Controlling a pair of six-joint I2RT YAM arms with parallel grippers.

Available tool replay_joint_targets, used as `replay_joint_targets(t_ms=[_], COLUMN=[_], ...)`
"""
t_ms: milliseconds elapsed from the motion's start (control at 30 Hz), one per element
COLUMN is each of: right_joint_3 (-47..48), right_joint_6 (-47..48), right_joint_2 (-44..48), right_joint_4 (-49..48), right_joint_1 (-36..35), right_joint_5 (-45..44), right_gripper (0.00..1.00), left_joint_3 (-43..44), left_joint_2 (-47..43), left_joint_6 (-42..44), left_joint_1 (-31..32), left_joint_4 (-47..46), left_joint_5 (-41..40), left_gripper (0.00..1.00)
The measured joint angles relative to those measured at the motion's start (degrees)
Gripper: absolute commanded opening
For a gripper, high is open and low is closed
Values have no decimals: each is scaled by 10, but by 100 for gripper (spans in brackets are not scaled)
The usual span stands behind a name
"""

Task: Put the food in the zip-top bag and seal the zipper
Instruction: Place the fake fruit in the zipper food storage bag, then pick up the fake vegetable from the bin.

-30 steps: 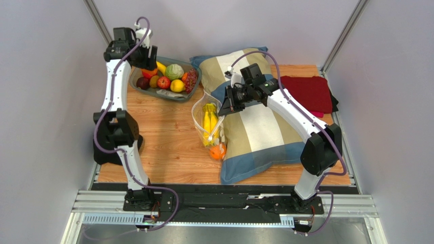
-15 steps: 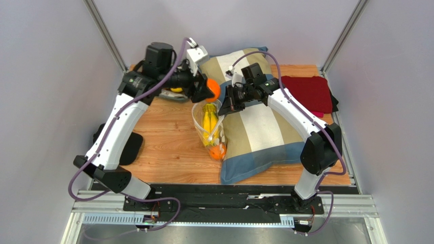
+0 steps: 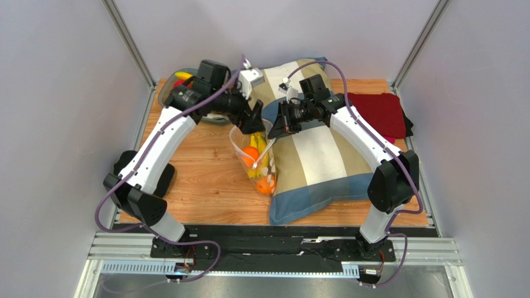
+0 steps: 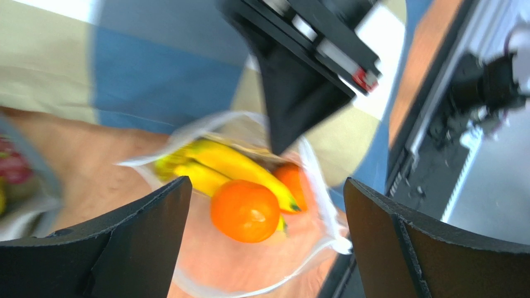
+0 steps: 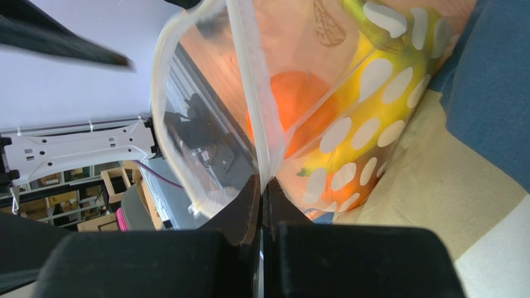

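The orange in the bag (image 3: pixel 250 156) is clear of the open fingers, so the robot's left gripper should keep going to the grey bowl (image 3: pixel 177 82) until it closes on more food.
The clear dotted zip-top bag (image 3: pixel 244 138) stands open on the wood beside the pillow. It holds yellow bananas (image 3: pixel 262 159), an orange (image 3: pixel 250 156) near the mouth and a second orange (image 3: pixel 266 185) at the bottom. My left gripper (image 3: pixel 254 122) hangs open and empty just above the mouth. In the left wrist view (image 4: pixel 266 183) the orange (image 4: pixel 244 210) lies below and between the fingers, on the bananas (image 4: pixel 231 162). My right gripper (image 3: pixel 274 128) is shut on the bag's mouth edge. Its wrist view (image 5: pixel 262 181) shows the zipper strip (image 5: pixel 249 77) pinched, and the orange (image 5: pixel 292 102) behind the plastic.
A grey bowl (image 3: pixel 167 87) of more toy food sits at the far left, mostly hidden by my left arm. A striped pillow (image 3: pixel 320 155) fills the right half of the table. A red cloth (image 3: pixel 379 113) lies at the far right.
My left gripper carried an orange from the bowl to above the bag and opened. The orange now lies inside the bag. The right gripper kept holding the bag's edge.
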State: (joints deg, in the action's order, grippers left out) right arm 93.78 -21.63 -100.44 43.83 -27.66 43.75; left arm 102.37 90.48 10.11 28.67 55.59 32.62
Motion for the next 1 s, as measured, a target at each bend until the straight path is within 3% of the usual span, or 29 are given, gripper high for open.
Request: replay_joint_targets(t_ms=[200, 367, 733, 1000], right_joint_3=[2, 2, 5, 5], right_joint_6=[0, 0, 0, 0], right_joint_2=[0, 0, 0, 0], right_joint_4=[-2, -2, -3, -3], right_joint_1=[0, 0, 0, 0], right_joint_5=[13, 18, 25, 28], right_gripper=[0, 0, 0, 0], left_joint_3=[76, 170, 257, 287], left_joint_2=[7, 106, 383, 476], left_joint_6=[-52, -85, -94, -71], left_joint_1=[-126, -211, -237, -246], left_joint_4=[-83, -157, -280, -311], left_joint_5=[-19, -71, -217, -254], left_gripper=[99, 99, 99, 99])
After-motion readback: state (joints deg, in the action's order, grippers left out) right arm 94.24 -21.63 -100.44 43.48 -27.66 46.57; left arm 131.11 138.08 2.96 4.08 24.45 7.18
